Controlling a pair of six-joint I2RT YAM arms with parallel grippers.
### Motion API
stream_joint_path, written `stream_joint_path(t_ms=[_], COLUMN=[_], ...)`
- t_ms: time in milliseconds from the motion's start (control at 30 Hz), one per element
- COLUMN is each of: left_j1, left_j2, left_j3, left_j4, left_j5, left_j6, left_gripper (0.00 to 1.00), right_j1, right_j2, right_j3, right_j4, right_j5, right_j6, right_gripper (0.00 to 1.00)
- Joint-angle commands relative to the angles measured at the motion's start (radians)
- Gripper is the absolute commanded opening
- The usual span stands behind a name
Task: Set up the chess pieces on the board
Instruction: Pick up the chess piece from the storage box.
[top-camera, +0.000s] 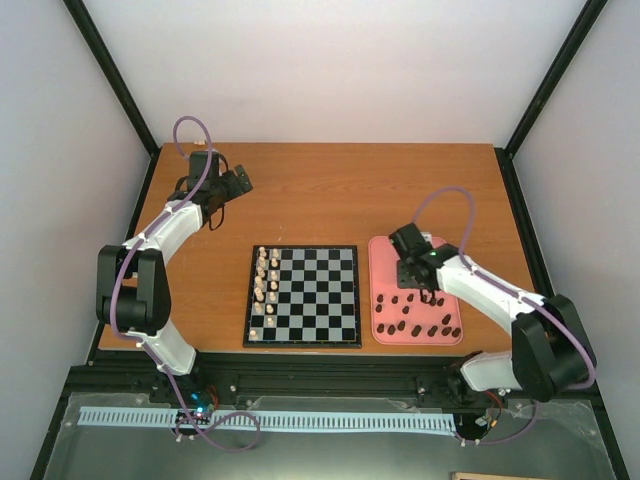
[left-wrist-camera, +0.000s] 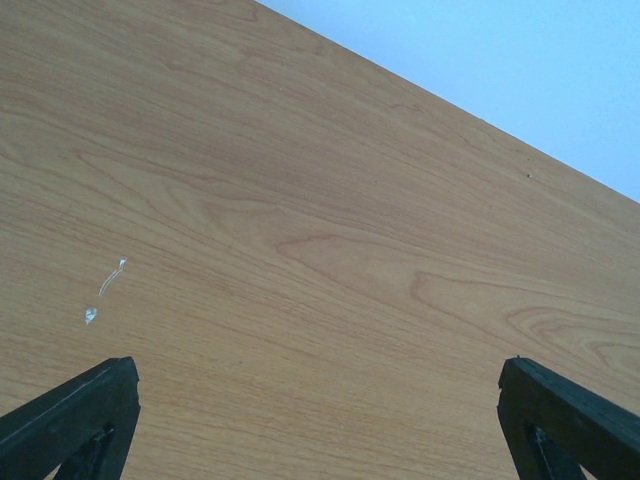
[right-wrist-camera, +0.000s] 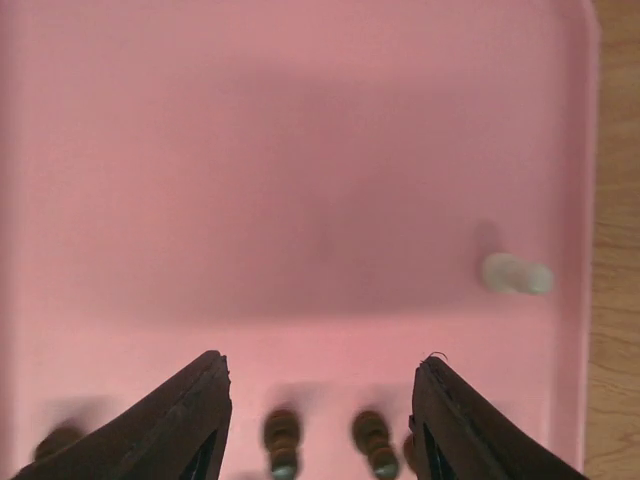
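I keep moving my open right gripper over until its fingers are on both sides of the head, because the cream piece near the tray's rim is clear of the dark pieces.
The board lies in the middle of the table, with several cream chess pieces along its left two columns. Dark brown pieces lie scattered on the pink tray. My right gripper hovers low over that tray. In the right wrist view it is open, and two dark pieces sit between its fingers, untouched. A single cream piece stands upright near the tray's right rim. My left gripper is open wide over bare wood at the back left.
The tray's raised right rim runs close to the standing cream piece, with table wood beyond it. The table's far edge meets the white wall ahead of the left gripper. A small pale mark shows on the wood.
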Motion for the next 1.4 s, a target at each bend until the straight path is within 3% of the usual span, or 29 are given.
stream_joint_path(t_ms=[0, 200, 567, 900, 1133, 1367], left_j1=[-0.004, -0.005, -0.009, -0.008, -0.008, -0.008], left_j2=[0.016, 0.022, 0.033, 0.037, 0.028, 0.029], left_j3=[0.044, 0.045, 0.053, 0.054, 0.052, 0.053], left_j4=[0.003, 0.006, 0.0, -0.002, -0.004, -0.004], left_j5=[0.008, 0.012, -0.001, -0.003, -0.006, -0.006], left_j6=[0.016, 0.015, 0.019, 0.02, 0.02, 0.019], left_gripper=[1.0, 1.0, 1.0, 1.0, 1.0, 1.0], right_j1=[-0.141, -0.283, -0.377, -0.384, -0.389, -0.389], right_j2=[-0.077, -0.06, 0.037, 0.052, 0.075, 0.049], right_j3=[-0.072, -0.138, -0.092, -0.087, -0.081, -0.091], right_j4=[0.088, 0.153, 0.197, 0.198, 0.198, 0.211], right_j5=[-0.009, -0.03, -0.054, -0.061, -0.08, -0.11], right_j6=[0.008, -0.029, -0.068, -0.076, -0.082, -0.089], right_gripper=[0.51, 0.5, 0.48, 0.34, 0.14, 0.03])
